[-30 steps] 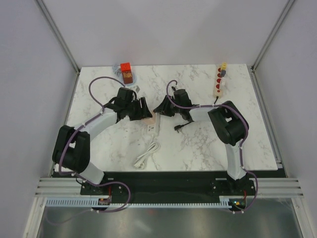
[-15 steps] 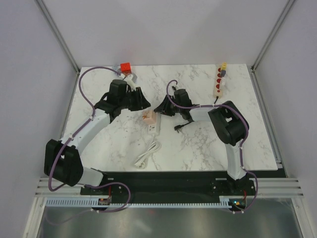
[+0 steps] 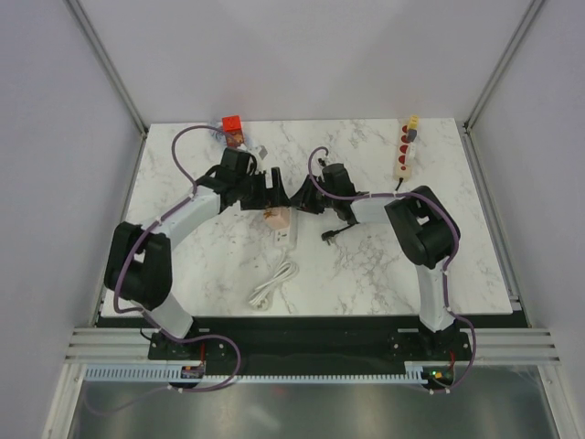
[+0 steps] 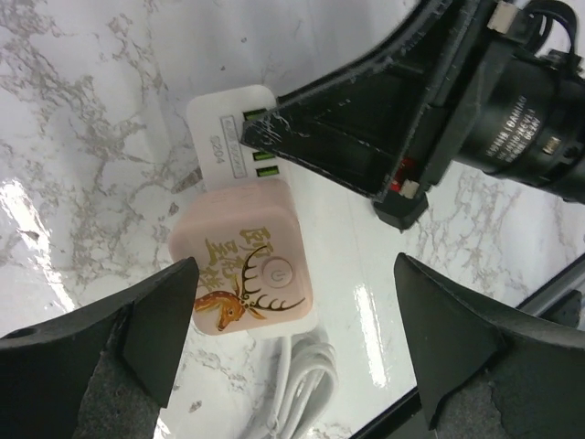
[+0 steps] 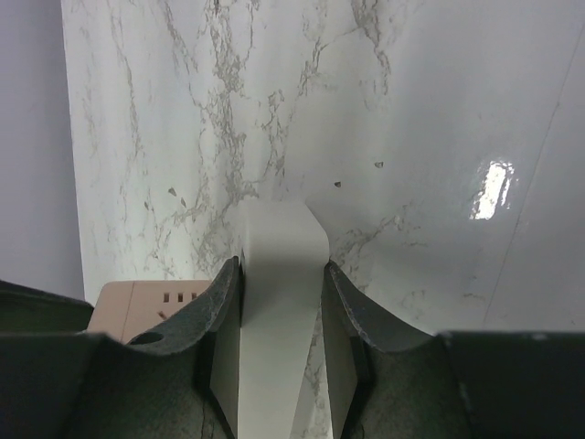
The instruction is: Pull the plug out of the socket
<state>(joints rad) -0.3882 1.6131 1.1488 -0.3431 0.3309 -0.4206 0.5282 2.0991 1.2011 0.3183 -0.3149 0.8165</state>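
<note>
Next, I centre my left gripper's fingers over the pink cube [image 4: 243,265], which sits off-centre below them, and lower them around its sides [image 4: 304,261] before I lift it off the white block.
The pink socket cube [image 3: 272,217] with a deer picture lies mid-table; it also shows in the left wrist view [image 4: 247,274] and in the right wrist view [image 5: 137,300]. A white socket block [image 4: 228,123] with green ports sits under it and sticks out past its far side. My right gripper [image 3: 295,199] is shut on the white block [image 5: 279,247], one finger on each side. My left gripper [image 3: 266,189] is open above the cube, and its jaws [image 4: 302,352] stand wide apart, the left finger [image 4: 110,338] beside the cube's edge. How deep the cube is seated in the white block is hidden.
The white block's cable [image 3: 272,283] lies coiled toward the near edge. A black plug [image 3: 327,236] lies right of the cube. A red box [image 3: 232,128] stands at the back left. A white power strip [image 3: 405,148] with coloured plugs lies at the back right.
My left arm rose a little and shifted slightly over the cube, its jaws opening wider. The right arm and the cube have not moved.
</note>
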